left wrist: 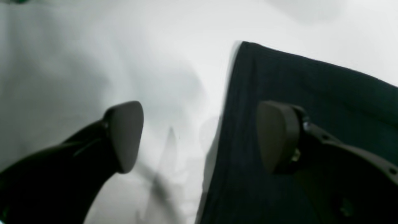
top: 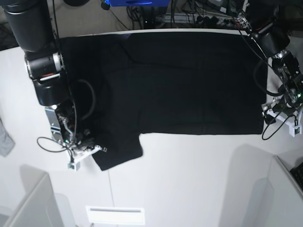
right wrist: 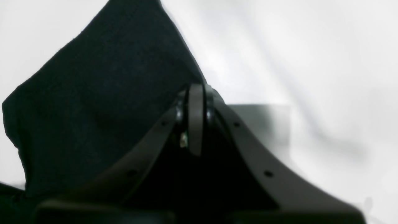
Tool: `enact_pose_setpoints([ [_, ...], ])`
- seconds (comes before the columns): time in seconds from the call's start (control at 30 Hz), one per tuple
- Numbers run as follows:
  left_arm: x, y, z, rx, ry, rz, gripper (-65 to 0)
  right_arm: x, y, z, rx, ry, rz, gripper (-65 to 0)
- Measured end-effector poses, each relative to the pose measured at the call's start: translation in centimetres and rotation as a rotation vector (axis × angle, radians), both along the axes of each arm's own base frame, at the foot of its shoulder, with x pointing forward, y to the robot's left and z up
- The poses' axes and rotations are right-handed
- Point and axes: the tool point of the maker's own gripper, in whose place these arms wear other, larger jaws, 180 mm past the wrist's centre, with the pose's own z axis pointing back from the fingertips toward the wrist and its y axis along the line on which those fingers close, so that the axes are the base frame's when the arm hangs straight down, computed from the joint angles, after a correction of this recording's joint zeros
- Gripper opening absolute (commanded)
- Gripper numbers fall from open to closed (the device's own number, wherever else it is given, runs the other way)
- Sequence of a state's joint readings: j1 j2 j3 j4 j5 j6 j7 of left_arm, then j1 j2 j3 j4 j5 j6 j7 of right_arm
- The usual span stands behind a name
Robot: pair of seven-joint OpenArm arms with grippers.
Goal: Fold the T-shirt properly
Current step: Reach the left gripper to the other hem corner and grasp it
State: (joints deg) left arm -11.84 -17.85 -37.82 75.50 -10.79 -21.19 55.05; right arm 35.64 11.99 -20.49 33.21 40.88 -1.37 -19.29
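My gripper will uncover a print hidden on the bottom side of the black T-shirt [top: 189, 71] when it folds the T-shirt over. The T-shirt shows only plain cloth on top [top: 184, 104].
The black T-shirt [top: 180, 80] lies spread flat across the far half of the white table, with no print showing. My right gripper [top: 91, 150] is at the shirt's near-left sleeve; in the right wrist view the gripper [right wrist: 196, 93] has its fingers pressed together at the edge of the black sleeve cloth [right wrist: 93, 102]. My left gripper [top: 269, 111] is at the shirt's near-right corner. In the left wrist view it [left wrist: 200, 137] is open and straddles the cloth's edge, one finger over the shirt [left wrist: 311, 93] and one over bare table.
A small grey cloth scrap [top: 4, 138] lies at the table's left edge. White upright panels stand at the near-left [top: 33, 203] and near-right [top: 284, 189] corners. A white slotted plate [top: 115, 215] lies at the front. Cables and gear crowd the far edge.
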Motion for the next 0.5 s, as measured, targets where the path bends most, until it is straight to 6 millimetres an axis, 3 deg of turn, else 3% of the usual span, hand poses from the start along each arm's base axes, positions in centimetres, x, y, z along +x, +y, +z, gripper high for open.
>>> enact_pose_setpoints([
  [0.17, 4.2, -1.1, -0.7, 0.025, -0.020, -0.056, -10.2, 0.0, 0.0, 0.0, 0.001, 0.001, -0.001, -65.0],
  [0.37, 5.1, -2.4, -4.7, -0.030, 0.051, -0.070, -10.2, 0.0, -0.1, 0.0, 0.000, 0.000, -0.001, -65.0],
  [0.5, 6.7, -1.7, -4.9, -0.067, 0.024, -0.049, -10.2, 0.0, -0.1, 0.0, 0.001, -0.001, -0.001, -65.0],
])
